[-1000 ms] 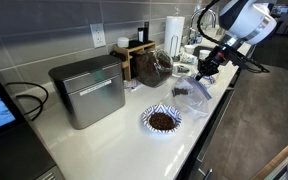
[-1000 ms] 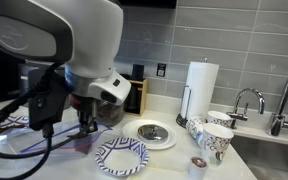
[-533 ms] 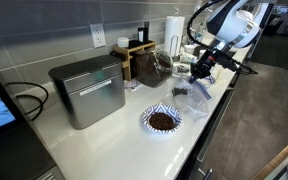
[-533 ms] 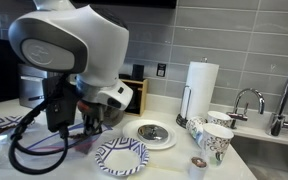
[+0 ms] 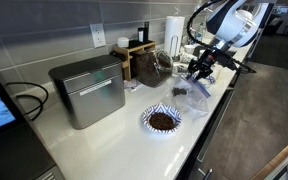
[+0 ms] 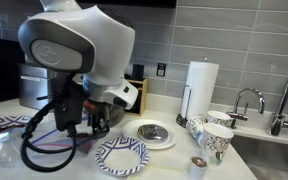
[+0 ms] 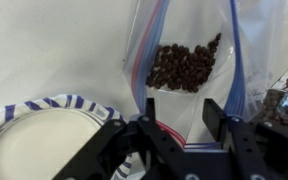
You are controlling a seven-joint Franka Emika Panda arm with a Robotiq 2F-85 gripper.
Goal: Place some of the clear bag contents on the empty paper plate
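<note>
Next, I reach down between the zip edges before I close on the brown pieces (image 7: 182, 67), because they are inside the clear bag, ahead of my gripper's open fingers.
The clear bag (image 7: 184, 60) sits open on the white counter with a clump of brown pieces (image 7: 182, 66) in it. Its red and blue zip edge runs under my gripper (image 7: 181, 105). The gripper hangs just above the bag, open, with both black fingers apart and nothing pinched between them. The empty paper plate (image 7: 39, 140), white with a blue striped rim, sits beside the bag at the lower left, and it also shows in an exterior view (image 6: 121, 155). In an exterior view the gripper (image 5: 198, 74) hovers over the bag (image 5: 190, 97).
A second striped plate (image 5: 162, 120) holds brown pieces. A grey metal box (image 5: 87, 90), a dark jar (image 5: 154, 65) and a paper towel roll (image 6: 201, 85) stand along the wall. Patterned cups (image 6: 216, 140) and a faucet (image 6: 246, 100) are by the sink. The counter edge runs close to the bag.
The arm has shifted a little across the counter and settled over the bag. The plates and the bag have stayed where they were.
</note>
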